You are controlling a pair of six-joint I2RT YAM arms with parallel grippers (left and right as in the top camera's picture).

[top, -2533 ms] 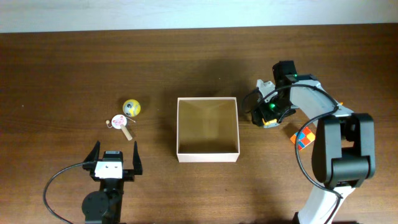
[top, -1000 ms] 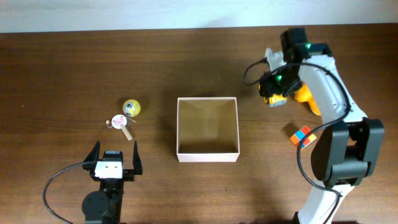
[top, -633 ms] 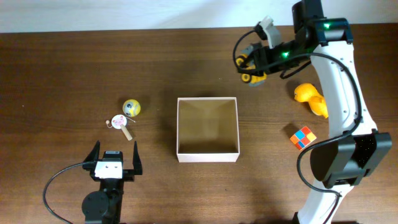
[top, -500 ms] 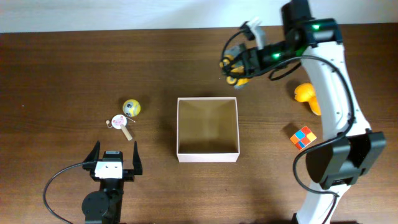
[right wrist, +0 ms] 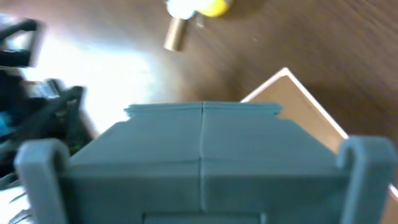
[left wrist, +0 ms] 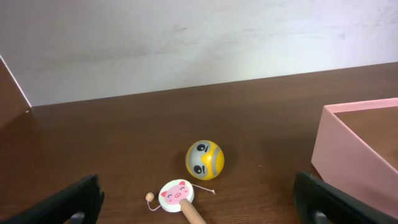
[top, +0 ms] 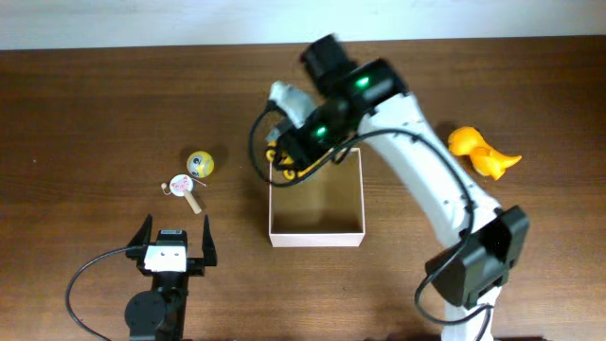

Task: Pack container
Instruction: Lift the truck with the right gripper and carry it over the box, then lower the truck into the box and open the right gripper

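Note:
The container's tan inside (top: 319, 206) is open and empty under the yellow and black toy, so my right gripper goes on moving the toy down until the toy sits within the walls (top: 288, 201).
The container (top: 317, 231) is a square open box with pink walls and a tan inside, at the table's middle. My right gripper (top: 286, 159) hangs over its far left corner, shut on a small yellow and grey toy (top: 281, 167). In the right wrist view the toy's grey body shows a seam and hides the jaws; a corner of the container (right wrist: 292, 93) shows behind. My left gripper (top: 175, 248) rests open and empty at the front left, its fingers at the edges of the left wrist view (left wrist: 202, 205).
A yellow ball with a face (top: 200, 164) (left wrist: 204, 159) and a pig-faced rattle drum (top: 180, 187) (left wrist: 176, 192) lie left of the container. Its wall shows in the left wrist view (left wrist: 348, 143). An orange duck (top: 475, 148) lies at the far right.
My right arm has lifted the yellow and grey toy from the right side and swung it left, from beyond the container's far right to over its far left corner. The left arm has not moved.

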